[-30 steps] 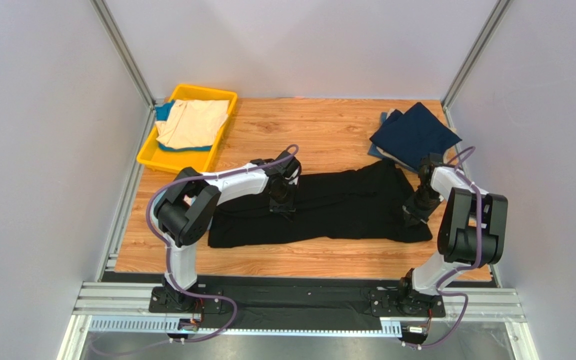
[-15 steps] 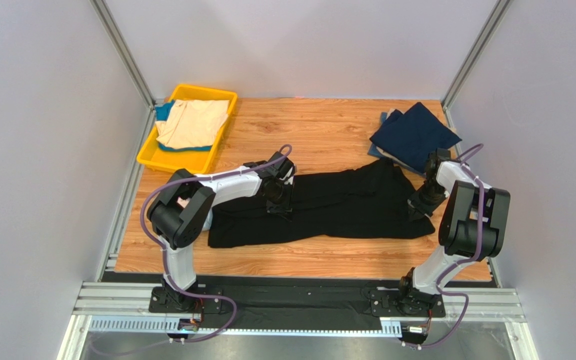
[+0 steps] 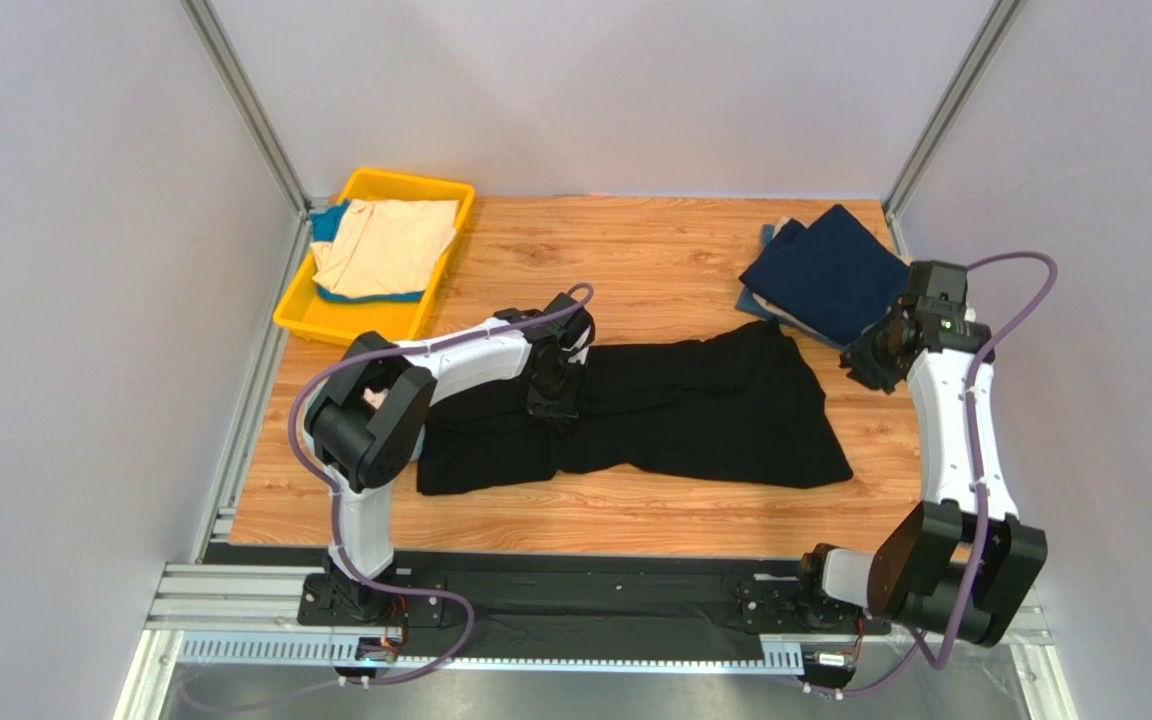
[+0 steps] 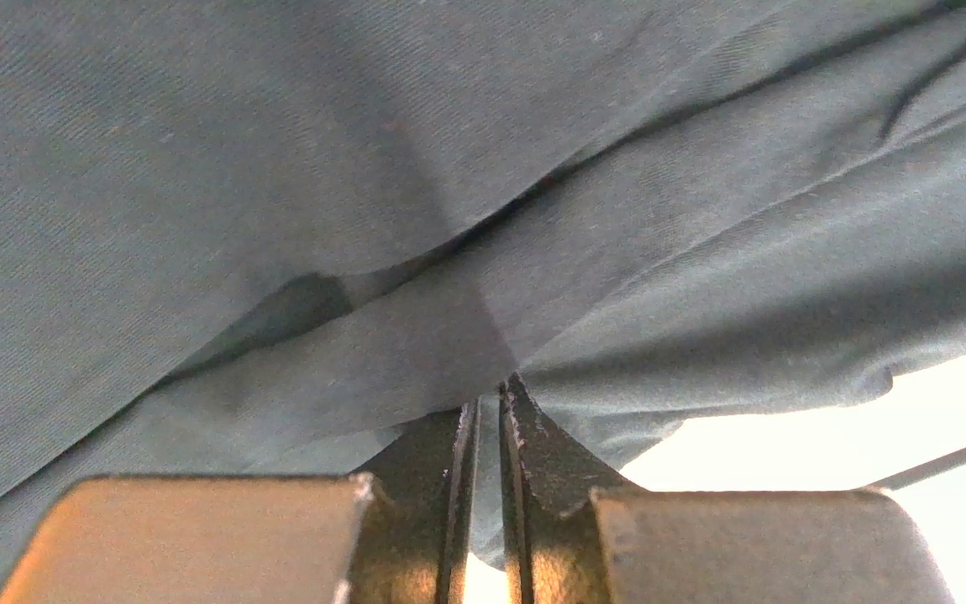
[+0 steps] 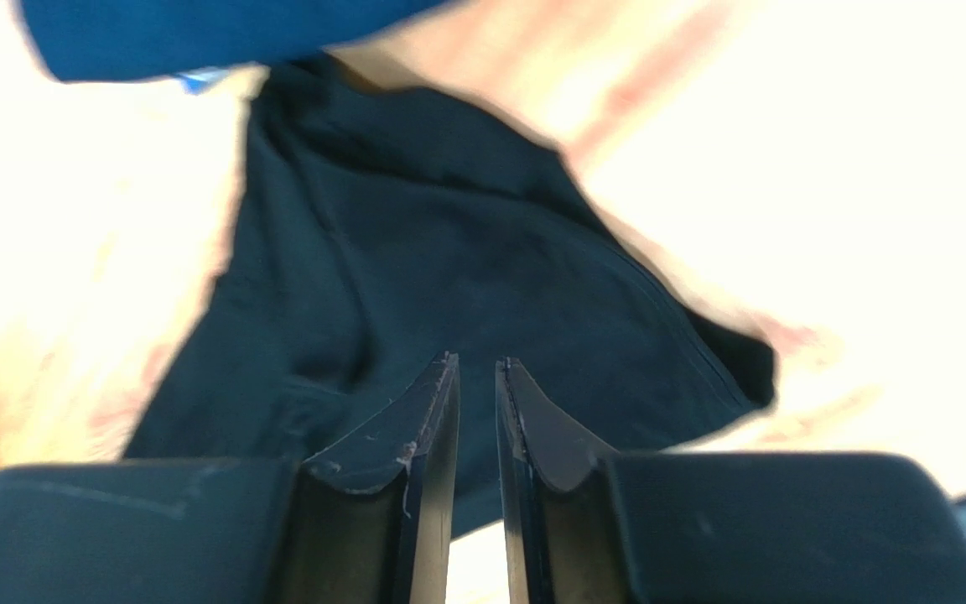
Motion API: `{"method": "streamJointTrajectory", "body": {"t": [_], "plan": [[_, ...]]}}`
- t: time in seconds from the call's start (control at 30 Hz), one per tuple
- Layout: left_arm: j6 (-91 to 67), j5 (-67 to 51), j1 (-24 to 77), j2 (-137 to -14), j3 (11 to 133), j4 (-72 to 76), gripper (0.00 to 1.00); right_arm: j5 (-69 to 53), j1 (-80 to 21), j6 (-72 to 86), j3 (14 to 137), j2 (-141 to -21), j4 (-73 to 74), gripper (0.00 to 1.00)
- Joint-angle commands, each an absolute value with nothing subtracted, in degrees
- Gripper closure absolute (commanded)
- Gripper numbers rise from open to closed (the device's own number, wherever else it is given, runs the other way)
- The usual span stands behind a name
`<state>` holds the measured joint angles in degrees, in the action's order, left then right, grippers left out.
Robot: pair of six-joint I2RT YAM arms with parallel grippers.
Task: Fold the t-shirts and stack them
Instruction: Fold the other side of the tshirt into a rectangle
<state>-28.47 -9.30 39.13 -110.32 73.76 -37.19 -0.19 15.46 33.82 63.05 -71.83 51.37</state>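
The black t-shirt (image 3: 650,408) is lying rumpled across the table. My right gripper should grab its loose end (image 3: 796,372) and swing it around, with my left gripper on its left part.
A large black t-shirt (image 3: 687,413) lies spread lengthwise across the middle of the wooden table (image 3: 642,255). My left gripper (image 3: 552,402) is down on its left part. In the left wrist view the cloth (image 4: 324,189) lies under and beyond the left gripper's fingers (image 4: 486,397). Its jaws stand slightly apart with a fold of cloth in the narrow gap. My right gripper (image 3: 865,360) hangs above the table, beyond the shirt's right end and beside the navy t-shirt (image 3: 830,270). In the right wrist view the right gripper (image 5: 476,365) is open by a slit, with nothing in it, and looks down on the black shirt (image 5: 450,227).
A yellow tray (image 3: 297,318) at the back left holds a beige t-shirt (image 3: 387,245) lying on teal cloth (image 3: 330,222). The navy shirt sits on a small pile at the back right corner. Grey walls and metal posts close in the table on three sides.
The right gripper has let go of the black shirt's right end, and its arm has risen and swung back to the right. The left gripper stays on the cloth, its jaws parted a little.
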Motion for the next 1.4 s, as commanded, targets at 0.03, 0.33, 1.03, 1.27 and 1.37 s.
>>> {"method": "streamJointTrajectory", "body": {"t": [0.03,0.33,1.03,1.27,1.37], "plan": [[-24.2,-4.3,38.7,-108.0,75.3,-44.6,0.83,-7.7,15.2,33.7,67.8,-81.6,49.8,0.79],[-24.2,-1.7,39.7,-100.1,62.7,-41.1,0.79,-5.9,6.0,32.6,65.4,-93.1,39.8,0.74],[-23.6,-3.3,40.8,-113.6,70.9,-39.9,1.00,4.0,2.4,33.7,69.0,-111.2,42.1,1.00],[-22.4,-2.0,40.7,-114.4,73.6,-41.3,1.00,2.0,8.3,34.9,68.9,-109.1,44.4,1.00],[-22.1,-1.6,40.5,-115.1,75.2,-42.2,1.00,1.3,11.6,33.8,68.8,-108.5,44.9,1.00]]}}
